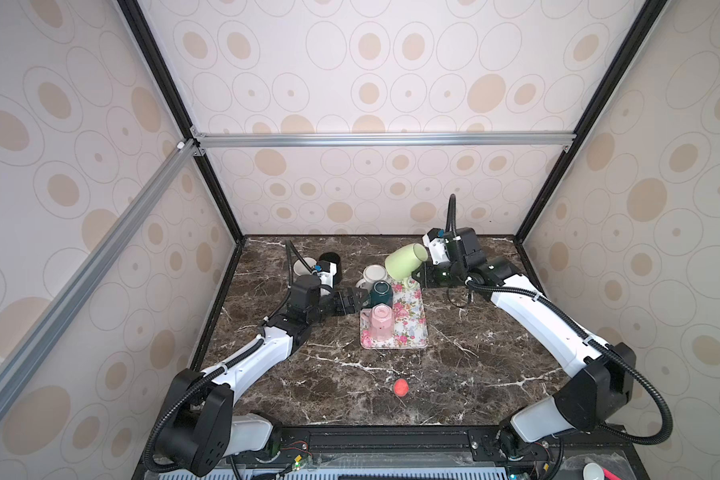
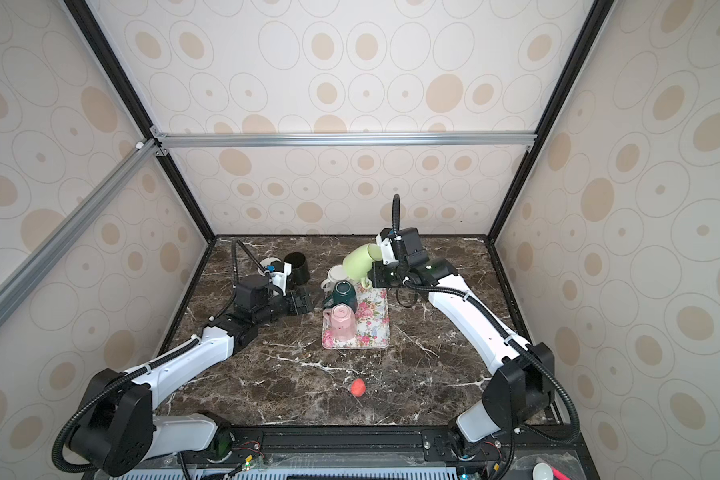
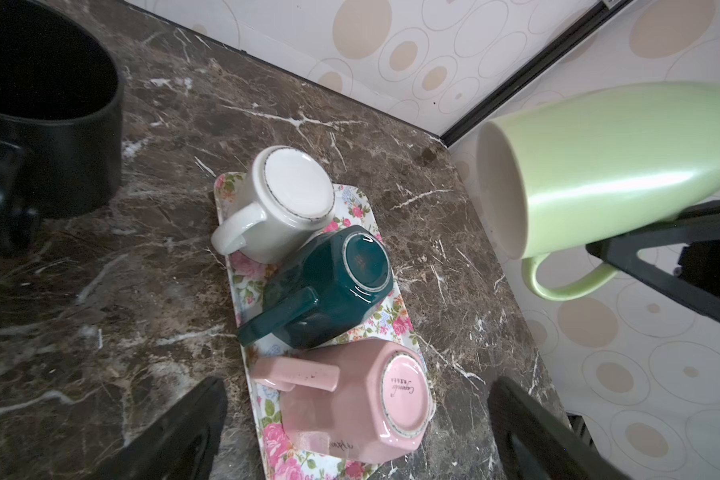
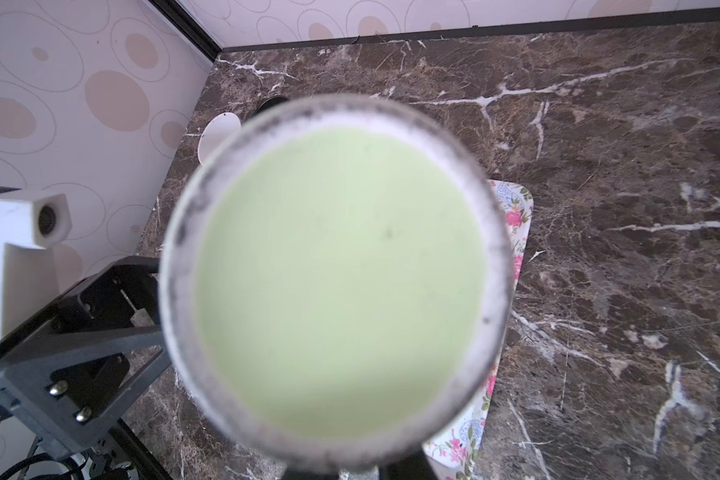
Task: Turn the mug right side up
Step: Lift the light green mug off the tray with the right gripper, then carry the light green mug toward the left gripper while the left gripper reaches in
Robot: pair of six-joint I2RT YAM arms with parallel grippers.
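Note:
The light green mug's handle (image 3: 558,294) is free near the mug's opening, beyond the right gripper's fingers, so the robot's left gripper keeps going toward that free part (image 3: 533,280) and closes there.
A light green mug (image 1: 406,261) (image 2: 360,259) hangs in the air over the far end of a floral tray (image 1: 412,328). It lies tilted on its side, mouth toward the left, handle underneath. My right gripper (image 1: 420,281) (image 2: 374,277) is shut on that handle. The mug's base (image 4: 341,274) fills the right wrist view and hides the jaws. The left wrist view shows the green mug (image 3: 624,166) side-on. My left gripper (image 1: 356,301) (image 3: 356,415) stands open just left of the tray, holding nothing.
On the tray (image 3: 248,291), upside down, stand a white mug (image 1: 373,276), a dark teal mug (image 1: 381,293) and a pink mug (image 1: 381,320). A black mug (image 1: 331,266) and a white cup (image 1: 304,268) stand at the back left. A red ball (image 1: 401,387) lies near the front.

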